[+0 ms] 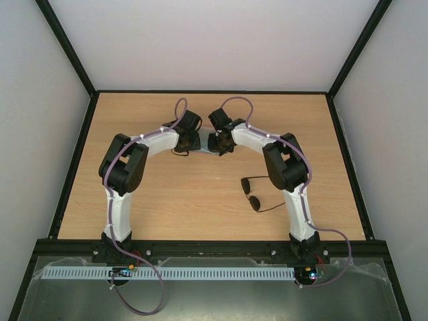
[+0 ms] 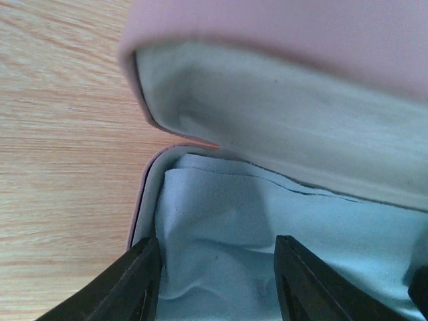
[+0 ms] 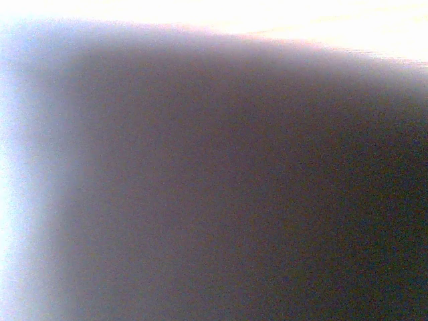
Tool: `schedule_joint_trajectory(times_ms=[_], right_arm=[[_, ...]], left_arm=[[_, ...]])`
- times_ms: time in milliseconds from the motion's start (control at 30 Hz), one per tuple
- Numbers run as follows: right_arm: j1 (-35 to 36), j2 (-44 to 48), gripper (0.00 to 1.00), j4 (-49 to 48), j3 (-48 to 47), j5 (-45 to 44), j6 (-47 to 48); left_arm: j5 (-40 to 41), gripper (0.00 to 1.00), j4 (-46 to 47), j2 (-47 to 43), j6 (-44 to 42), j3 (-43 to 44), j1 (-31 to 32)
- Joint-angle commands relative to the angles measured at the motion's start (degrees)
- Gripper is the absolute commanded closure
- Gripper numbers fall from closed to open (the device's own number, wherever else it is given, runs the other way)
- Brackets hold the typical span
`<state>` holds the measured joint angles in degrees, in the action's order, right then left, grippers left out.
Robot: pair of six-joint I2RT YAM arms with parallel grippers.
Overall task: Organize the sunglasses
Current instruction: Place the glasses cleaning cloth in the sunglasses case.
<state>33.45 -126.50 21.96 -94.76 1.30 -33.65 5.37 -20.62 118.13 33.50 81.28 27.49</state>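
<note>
The light blue cloth's folds (image 2: 200, 284) are sticking up under the spread fingers of my left gripper. Next, I close the fingers and push the cloth down into the case's base (image 2: 224, 301) first.
The sunglasses (image 1: 256, 194), thin dark wire frame with two dark round lenses, lie open on the table beside my right arm's forearm; neither gripper touches them. The pink case (image 2: 281, 27) stands open with its pale-lined lid raised. The light blue cloth (image 2: 227, 207) lies rumpled in its base. My left gripper (image 2: 217, 284) is open, its fingers spread over the cloth at the case's near edge. In the top view both grippers meet at the case (image 1: 199, 143), left (image 1: 188, 142) and right (image 1: 215, 142). The right wrist view is a dark blur, so its jaws are hidden.
The wooden table (image 1: 167, 200) is bounded by a black frame and pale walls. Both arms arch inward to the back middle. A perforated white rail (image 1: 200, 273) runs along the near edge by the arm bases.
</note>
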Motion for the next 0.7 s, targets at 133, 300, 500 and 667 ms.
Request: schedule_joint_trajectory(times_ms=[133, 300, 500, 667], right_arm=[[0.45, -0.95, 0.87, 4.43, -0.87, -4.25, 0.40], [0.55, -0.36, 0.87, 5.03, -1.48, -5.42, 0.86], [0.56, -0.28, 0.88, 5.99, -2.84, -6.66, 1.63], [0.54, 0.86, 0.87, 5.73, -2.89, -5.98, 1.91]], left_arm=[[-0.09, 0.48, -2.65, -3.51, 0.38, 0.60, -1.40], [-2.10, 0.76, -1.97, -4.40, 0.72, 0.52, -1.82], [-4.08, 0.89, -1.88, -2.73, 0.94, 2.56, -0.60], [-4.29, 0.91, -1.61, -0.77, 1.20, 3.15, 0.15]])
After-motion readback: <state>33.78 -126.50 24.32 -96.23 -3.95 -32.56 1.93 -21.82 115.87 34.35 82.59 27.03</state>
